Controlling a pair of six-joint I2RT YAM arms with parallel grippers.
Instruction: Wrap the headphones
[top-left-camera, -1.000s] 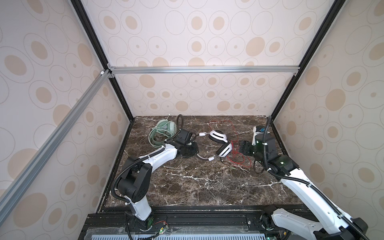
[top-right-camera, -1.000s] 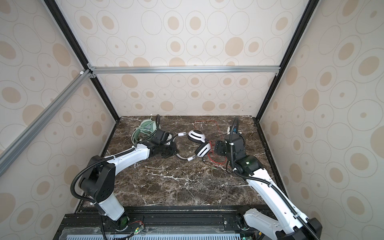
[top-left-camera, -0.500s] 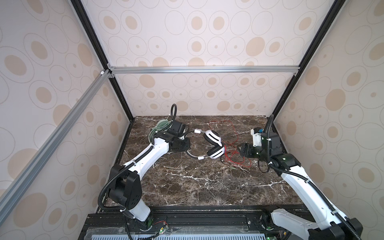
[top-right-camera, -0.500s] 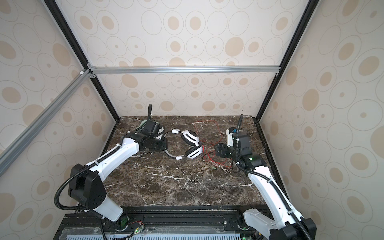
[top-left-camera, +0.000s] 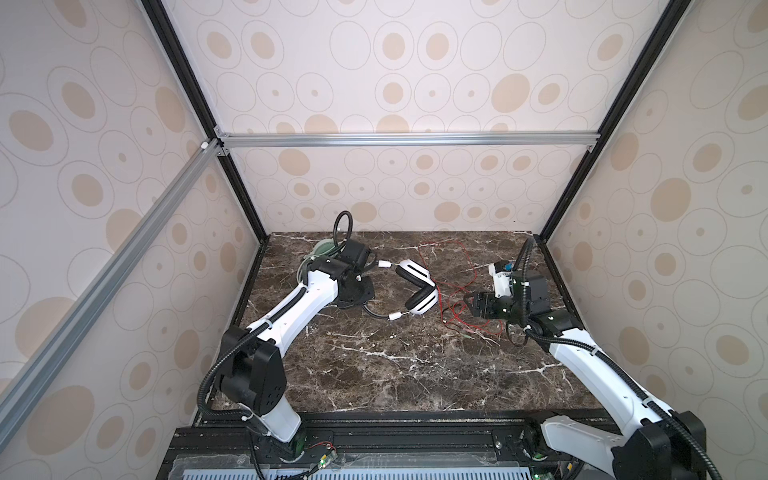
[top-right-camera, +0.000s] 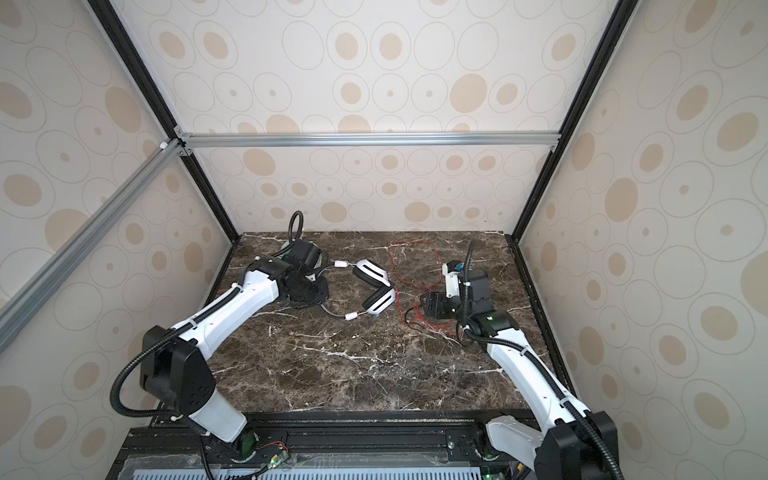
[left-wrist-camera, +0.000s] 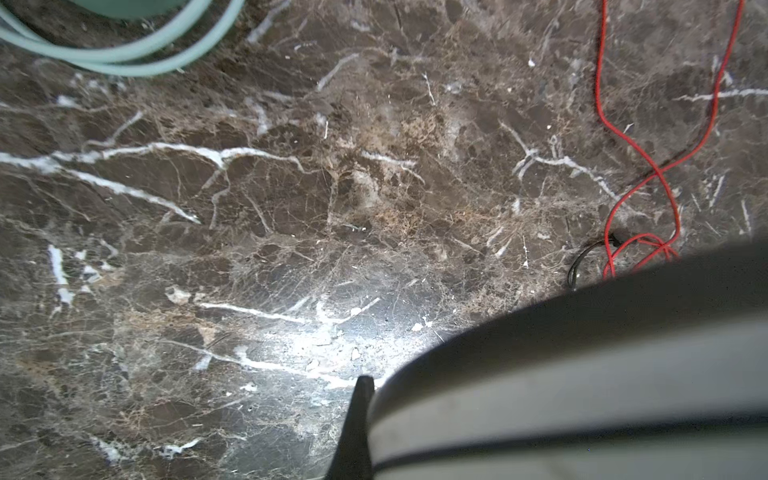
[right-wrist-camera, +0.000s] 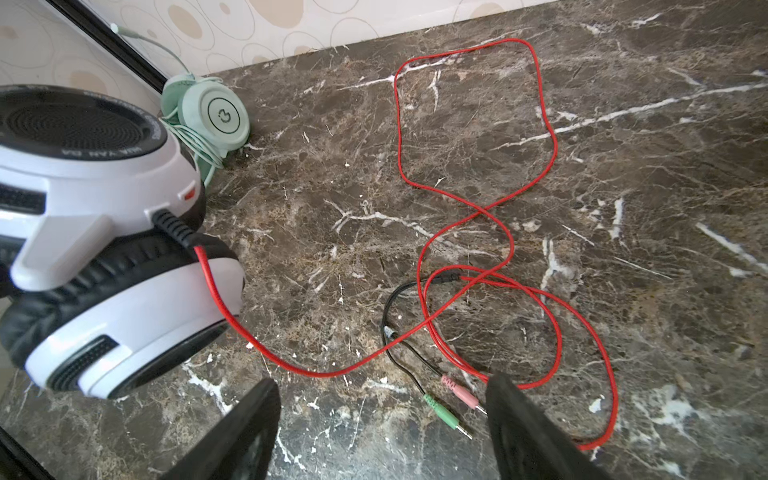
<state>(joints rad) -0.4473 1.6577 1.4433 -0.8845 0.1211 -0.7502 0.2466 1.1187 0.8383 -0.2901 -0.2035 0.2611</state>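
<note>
The headphones' red cable lies across its loose loops (right-wrist-camera: 426, 321). Next, I lift the headphones high (top-left-camera: 417, 272) with my left gripper and pull the cable up off the loops.
The white-and-black headphones (top-left-camera: 417, 293) (top-right-camera: 376, 291) (right-wrist-camera: 104, 232) hang above the marble table at the back centre-left, held by my left gripper. My left gripper (top-left-camera: 356, 291) is shut on their headband (left-wrist-camera: 582, 374), which fills a corner of the left wrist view beside one black finger (left-wrist-camera: 359, 415). Their thin red cable (right-wrist-camera: 482, 212) (top-right-camera: 411, 243) trails in loose loops to the right. My right gripper (top-left-camera: 467, 307) (right-wrist-camera: 380, 415) hangs open well above the cable's end, with the pink and green plugs (right-wrist-camera: 451, 401) on the table below its fingers. The mint-green headphones (right-wrist-camera: 208, 114) (top-left-camera: 322, 249), wrapped in a pale green cable (left-wrist-camera: 124, 58), sit in the back left corner behind my left arm.
Patterned walls enclose the marble table (top-left-camera: 395, 365) on three sides, with black frame posts (top-left-camera: 245, 199) in the back corners. A black rail (top-left-camera: 415, 432) runs along the front edge. A short black lead (right-wrist-camera: 388, 316) joins the plugs to the red cable.
My left arm has pulled the white-and-black headphones a little to the left. The red cable now lies spread in a wide loop toward the back wall. My right gripper stays open.
</note>
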